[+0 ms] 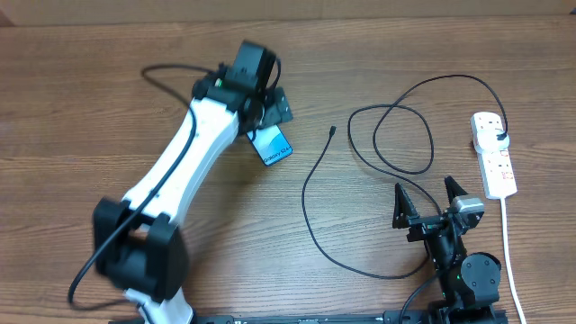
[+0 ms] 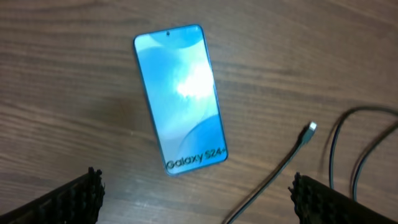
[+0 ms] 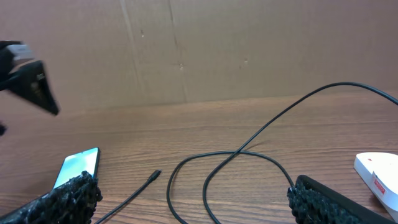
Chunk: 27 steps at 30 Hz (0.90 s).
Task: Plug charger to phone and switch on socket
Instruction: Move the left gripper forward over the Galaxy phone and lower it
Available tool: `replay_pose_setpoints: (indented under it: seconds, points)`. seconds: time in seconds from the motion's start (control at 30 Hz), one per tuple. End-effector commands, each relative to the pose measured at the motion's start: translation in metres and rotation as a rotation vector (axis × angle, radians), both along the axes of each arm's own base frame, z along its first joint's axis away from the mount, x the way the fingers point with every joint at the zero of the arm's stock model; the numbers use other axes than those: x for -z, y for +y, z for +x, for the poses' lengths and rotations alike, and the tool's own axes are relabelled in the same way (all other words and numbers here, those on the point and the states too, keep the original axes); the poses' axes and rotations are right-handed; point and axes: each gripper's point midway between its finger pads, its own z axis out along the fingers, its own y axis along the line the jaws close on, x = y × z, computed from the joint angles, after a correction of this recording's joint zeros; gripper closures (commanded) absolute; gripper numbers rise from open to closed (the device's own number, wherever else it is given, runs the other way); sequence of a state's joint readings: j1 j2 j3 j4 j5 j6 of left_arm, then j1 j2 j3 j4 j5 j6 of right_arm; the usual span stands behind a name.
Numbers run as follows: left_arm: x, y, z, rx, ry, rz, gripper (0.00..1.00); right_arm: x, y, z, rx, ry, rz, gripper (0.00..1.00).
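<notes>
Next, my left gripper takes hold of the phone by its long sides point(image 2: 211, 78) and turns it straight before plugging in, because the phone lies slanted point(image 1: 272, 147) and apart from the black connector.
The phone point(image 1: 273, 147) lies flat on the wooden table with its cyan-blue screen up, partly hidden by my left arm in the overhead view. It shows whole in the left wrist view point(image 2: 180, 99) and partly in the right wrist view point(image 3: 78, 167). My left gripper point(image 1: 270, 103) hovers above it, open and empty point(image 2: 196, 199). The charger cable point(image 1: 310, 193) loops across the table; its black connector point(image 1: 333, 131) lies free to the right of the phone point(image 2: 309, 130) point(image 3: 153, 177). Its white plug point(image 1: 497, 137) sits in the socket point(image 1: 495, 155). My right gripper point(image 1: 427, 200) is open and empty point(image 3: 193, 205).
The socket's thick white cord point(image 1: 509, 247) runs down the right side to the table's front edge. The socket's end shows at the right of the right wrist view point(image 3: 379, 171). A cardboard wall point(image 3: 186, 50) stands behind the table.
</notes>
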State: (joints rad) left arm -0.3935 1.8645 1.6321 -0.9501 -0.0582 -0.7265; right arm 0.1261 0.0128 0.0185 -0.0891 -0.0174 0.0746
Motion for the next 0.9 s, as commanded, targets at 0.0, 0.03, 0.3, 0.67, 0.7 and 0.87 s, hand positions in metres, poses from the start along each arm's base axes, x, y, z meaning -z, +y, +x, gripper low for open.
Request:
replay_pose_setpoints:
  seconds: [0.0, 0.03, 0.3, 0.67, 0.7, 0.87]
  points:
    - [0.006, -0.016, 0.030, -0.019, 0.005, 0.014, 0.00, 0.001, -0.001, 0.000, 0.010, -0.005, 0.003, 0.00]
    - [0.011, -0.021, 0.036, -0.013, 0.011, 0.003, 0.00, 0.001, -0.001, 0.000, 0.010, -0.005, 0.003, 0.00]
    - [0.070, -0.028, 0.041, 0.001, 0.125, 0.032, 0.00, 0.001, -0.001, 0.000, 0.010, -0.005, 0.003, 0.00]
    - [0.130, -0.017, 0.034, -0.015, 0.243, 0.093, 0.00, 0.001, -0.001, 0.000, 0.010, -0.005, 0.003, 0.00]
    - [0.130, -0.016, 0.034, -0.017, 0.246, 0.093, 0.00, 0.001, -0.001, 0.000, 0.010, -0.005, 0.003, 0.00]
    - [0.133, -0.006, 0.036, -0.039, 0.255, 0.095, 0.00, 0.001, -0.001, 0.000, 0.010, -0.005, 0.003, 0.00]
